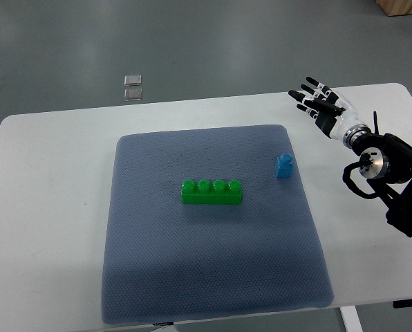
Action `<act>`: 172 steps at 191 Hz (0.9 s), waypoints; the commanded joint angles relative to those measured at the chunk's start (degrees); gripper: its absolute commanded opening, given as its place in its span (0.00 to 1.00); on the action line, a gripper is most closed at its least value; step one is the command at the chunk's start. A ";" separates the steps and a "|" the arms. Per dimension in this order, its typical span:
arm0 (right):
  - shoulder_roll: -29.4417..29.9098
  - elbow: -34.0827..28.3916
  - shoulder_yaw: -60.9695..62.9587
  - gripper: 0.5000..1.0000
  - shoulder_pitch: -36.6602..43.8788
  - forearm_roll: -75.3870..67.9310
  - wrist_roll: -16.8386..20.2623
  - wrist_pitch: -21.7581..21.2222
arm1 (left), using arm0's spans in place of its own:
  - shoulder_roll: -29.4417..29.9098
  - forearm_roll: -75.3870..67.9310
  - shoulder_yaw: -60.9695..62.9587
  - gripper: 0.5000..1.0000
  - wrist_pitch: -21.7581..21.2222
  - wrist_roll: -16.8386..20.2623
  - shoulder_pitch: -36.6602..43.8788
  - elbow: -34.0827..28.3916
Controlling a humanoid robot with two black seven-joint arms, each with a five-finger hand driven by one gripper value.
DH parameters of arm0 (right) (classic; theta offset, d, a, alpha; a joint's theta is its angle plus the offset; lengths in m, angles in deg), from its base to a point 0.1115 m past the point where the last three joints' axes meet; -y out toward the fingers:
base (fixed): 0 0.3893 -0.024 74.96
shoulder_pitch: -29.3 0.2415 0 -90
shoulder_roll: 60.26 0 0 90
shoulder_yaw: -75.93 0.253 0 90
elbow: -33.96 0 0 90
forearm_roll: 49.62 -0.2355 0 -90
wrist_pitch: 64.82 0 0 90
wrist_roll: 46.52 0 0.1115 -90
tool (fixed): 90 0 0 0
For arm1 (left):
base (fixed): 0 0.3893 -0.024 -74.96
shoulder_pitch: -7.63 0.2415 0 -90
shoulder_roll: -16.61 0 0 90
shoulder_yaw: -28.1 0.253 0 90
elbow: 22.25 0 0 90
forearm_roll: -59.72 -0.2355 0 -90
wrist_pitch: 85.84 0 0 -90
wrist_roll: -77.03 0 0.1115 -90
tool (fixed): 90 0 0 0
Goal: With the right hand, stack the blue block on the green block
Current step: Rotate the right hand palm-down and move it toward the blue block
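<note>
I expect the green block (pixel 211 194) to shift and turn a little when I press the blue block onto its studs, because it lies loose on the open mat (pixel 211 214).
A long green block (pixel 211 192) with a row of studs lies flat near the middle of the blue-grey mat (pixel 213 277). A small blue block (pixel 284 166) stands upright on the mat's right side, apart from the green one. My right hand (pixel 316 100) hovers over the white table beyond the mat's far right corner, above and to the right of the blue block. Its fingers are spread and hold nothing. The left arm does not show.
The white table (pixel 47 207) carries the mat, with bare margins on the left and right. Two small clear squares (pixel 133 86) lie on the grey floor past the table's far edge. My right forearm (pixel 392 169) crosses the table's right edge.
</note>
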 commanded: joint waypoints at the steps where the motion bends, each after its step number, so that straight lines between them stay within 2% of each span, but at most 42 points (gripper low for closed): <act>1: -0.10 0.00 -0.09 0.85 0.00 0.00 0.00 -0.03 | 0.00 0.17 -0.21 1.00 0.00 0.01 -0.06 0.00; 72: -1.24 -0.26 -0.09 0.85 0.00 0.00 -0.09 -0.38 | 0.00 0.17 0.05 1.00 -0.17 0.01 0.03 -0.44; 126: -1.77 -0.17 -0.70 0.85 0.26 0.35 -0.35 -4.86 | 0.00 0.17 0.32 1.00 -0.17 0.01 0.03 -0.35; 172: -2.03 -0.44 -0.53 0.85 -0.27 2.37 -0.44 -5.39 | 0.00 0.17 0.32 1.00 -0.17 0.01 0.03 -0.35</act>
